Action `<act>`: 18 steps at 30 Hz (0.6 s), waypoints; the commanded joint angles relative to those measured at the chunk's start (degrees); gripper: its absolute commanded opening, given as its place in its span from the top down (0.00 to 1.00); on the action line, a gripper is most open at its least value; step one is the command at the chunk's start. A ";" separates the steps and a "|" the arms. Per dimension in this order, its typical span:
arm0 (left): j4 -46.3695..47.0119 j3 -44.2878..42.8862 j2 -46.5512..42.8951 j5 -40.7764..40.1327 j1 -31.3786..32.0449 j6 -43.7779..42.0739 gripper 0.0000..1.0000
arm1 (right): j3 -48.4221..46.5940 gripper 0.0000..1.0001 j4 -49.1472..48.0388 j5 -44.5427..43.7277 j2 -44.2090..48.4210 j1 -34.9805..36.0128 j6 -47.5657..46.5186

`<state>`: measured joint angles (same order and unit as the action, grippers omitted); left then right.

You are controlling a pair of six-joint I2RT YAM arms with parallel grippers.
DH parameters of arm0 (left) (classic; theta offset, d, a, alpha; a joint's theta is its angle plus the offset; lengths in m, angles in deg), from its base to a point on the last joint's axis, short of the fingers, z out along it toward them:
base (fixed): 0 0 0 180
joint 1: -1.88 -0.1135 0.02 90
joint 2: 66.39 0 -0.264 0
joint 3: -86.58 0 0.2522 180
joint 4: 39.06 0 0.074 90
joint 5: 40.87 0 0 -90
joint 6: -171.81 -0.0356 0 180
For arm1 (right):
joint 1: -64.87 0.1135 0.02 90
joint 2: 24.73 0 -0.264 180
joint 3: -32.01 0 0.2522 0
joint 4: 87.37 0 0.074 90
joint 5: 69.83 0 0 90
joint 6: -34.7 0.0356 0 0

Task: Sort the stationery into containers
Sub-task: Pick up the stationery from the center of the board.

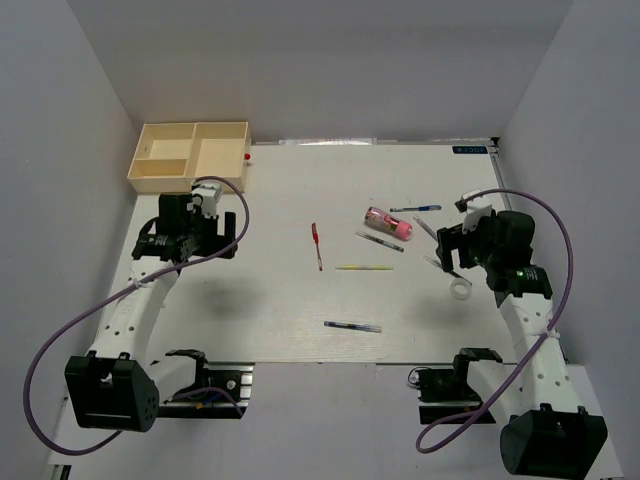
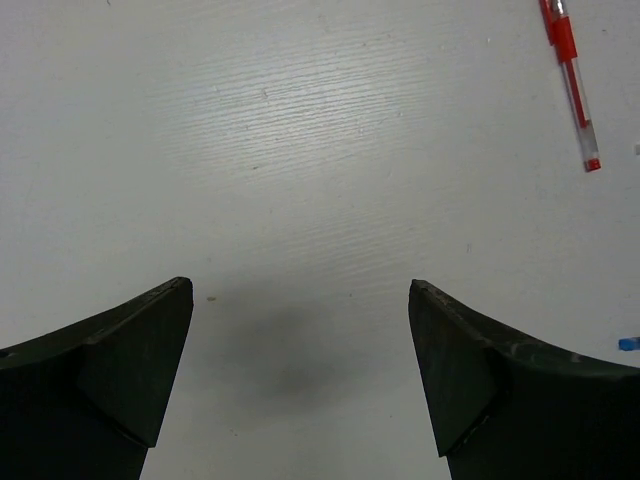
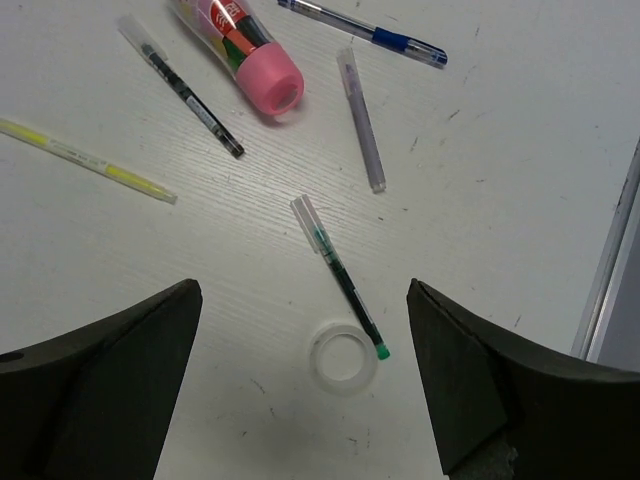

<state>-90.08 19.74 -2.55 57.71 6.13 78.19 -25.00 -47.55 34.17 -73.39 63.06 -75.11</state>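
The pink cylinder [image 1: 387,223] is close to my right gripper and far from the cream tray [image 1: 190,158]. My right gripper should pick it up and hand it to my left gripper.
The cream three-compartment tray [image 1: 222,158] stands at the table's far left. My left gripper [image 1: 228,232] hovers just in front of it, open and empty over bare table [image 2: 300,290]. A red pen [image 1: 317,246] lies to its right and shows in the left wrist view [image 2: 572,75]. My right gripper [image 1: 447,255] is open and empty [image 3: 303,288] above a whitish tape ring [image 3: 343,357] and a green-inked clear pen [image 3: 340,275]. Farther off lie a pink cylinder [image 3: 245,48], a blue pen [image 3: 365,28], a clear pen [image 3: 360,118], a dark pen [image 3: 185,90] and a yellow-green pen [image 3: 85,158].
Another dark pen [image 1: 352,325] lies alone near the table's front middle. White walls enclose the table on the left, back and right. The table's right edge rail [image 3: 610,260] runs close beside my right gripper.
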 commanded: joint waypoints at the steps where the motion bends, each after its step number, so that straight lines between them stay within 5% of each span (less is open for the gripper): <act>1: -0.01 -1.94 -1.61 3.63 -0.21 -1.04 0.02 | 0.00 0.11 0.13 2.52 -0.38 -0.04 -1.54; 8: -0.89 -2.56 -3.18 13.02 -0.21 -5.43 0.02 | -1.84 0.19 -0.31 6.82 -4.15 0.13 -3.21; 18: 0.95 -4.23 -2.14 17.43 0.32 -6.93 0.07 | -13.15 0.28 -1.63 11.50 -22.07 5.49 -9.10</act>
<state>-90.49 17.58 -4.54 71.11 6.24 72.68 -31.95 -47.15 43.64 -91.88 66.12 -81.16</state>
